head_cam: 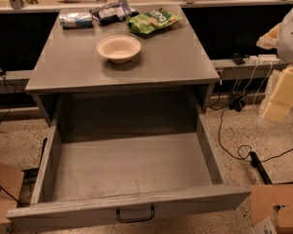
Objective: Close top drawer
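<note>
The top drawer (pixel 134 206) will slide in evenly when I push a front corner, because both sides (pixel 207 147) go straight back under the cabinet top.
The top drawer (pixel 132 167) is pulled far out of the grey cabinet (pixel 122 65) towards me. It is wide, deep and empty inside. Its front panel (pixel 88 209) runs along the bottom of the view, with a small dark metal handle (pixel 135 215) at its centre. My gripper (pixel 283 89), pale yellow under a white arm part, hangs at the right edge of the view. It is above the floor, to the right of the cabinet and well apart from the drawer. The lower drawers are hidden.
On the cabinet top stand a beige bowl (pixel 119 48), a green snack bag (pixel 153 20), a dark bag (pixel 110 12) and a silvery packet (pixel 76 19). Cables (pixel 234 140) lie on the floor at the right. Cardboard boxes sit at the bottom right (pixel 278 206) and bottom left (pixel 2 191).
</note>
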`<state>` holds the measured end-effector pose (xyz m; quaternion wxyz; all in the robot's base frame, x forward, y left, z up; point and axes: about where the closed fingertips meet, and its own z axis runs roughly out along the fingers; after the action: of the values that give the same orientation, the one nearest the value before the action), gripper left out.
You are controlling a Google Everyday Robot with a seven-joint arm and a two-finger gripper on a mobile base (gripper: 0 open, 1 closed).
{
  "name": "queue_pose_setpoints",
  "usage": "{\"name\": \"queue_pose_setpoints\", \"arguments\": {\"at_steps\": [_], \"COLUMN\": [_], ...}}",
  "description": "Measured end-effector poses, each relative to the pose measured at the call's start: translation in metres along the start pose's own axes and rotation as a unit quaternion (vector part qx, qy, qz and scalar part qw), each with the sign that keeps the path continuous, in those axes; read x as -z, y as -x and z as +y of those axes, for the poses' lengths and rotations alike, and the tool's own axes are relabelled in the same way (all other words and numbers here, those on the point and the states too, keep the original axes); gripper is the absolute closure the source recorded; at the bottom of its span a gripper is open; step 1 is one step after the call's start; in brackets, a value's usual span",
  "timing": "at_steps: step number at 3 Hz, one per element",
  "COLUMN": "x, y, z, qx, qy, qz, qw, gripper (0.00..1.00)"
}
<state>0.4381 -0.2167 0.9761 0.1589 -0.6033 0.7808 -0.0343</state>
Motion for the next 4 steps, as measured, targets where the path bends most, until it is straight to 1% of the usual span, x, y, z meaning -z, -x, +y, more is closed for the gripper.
{"name": "queue_pose_setpoints", "arguments": {"at_steps": [1, 2, 3, 4], "x": [0.000, -0.002, -0.018, -0.043], "y": [0.000, 0.005, 0.016, 0.007], "z": [0.000, 0.003, 0.018, 0.049], "qx": [0.000, 0.010, 0.040, 0.040], "qy": [0.000, -0.003, 0.008, 0.054], "qz": [0.000, -0.009, -0.030, -0.039], "qw": [1.0000, 0.9999, 0.9987, 0.9970], "gripper": [0.00, 0.27, 0.50, 0.73]}}
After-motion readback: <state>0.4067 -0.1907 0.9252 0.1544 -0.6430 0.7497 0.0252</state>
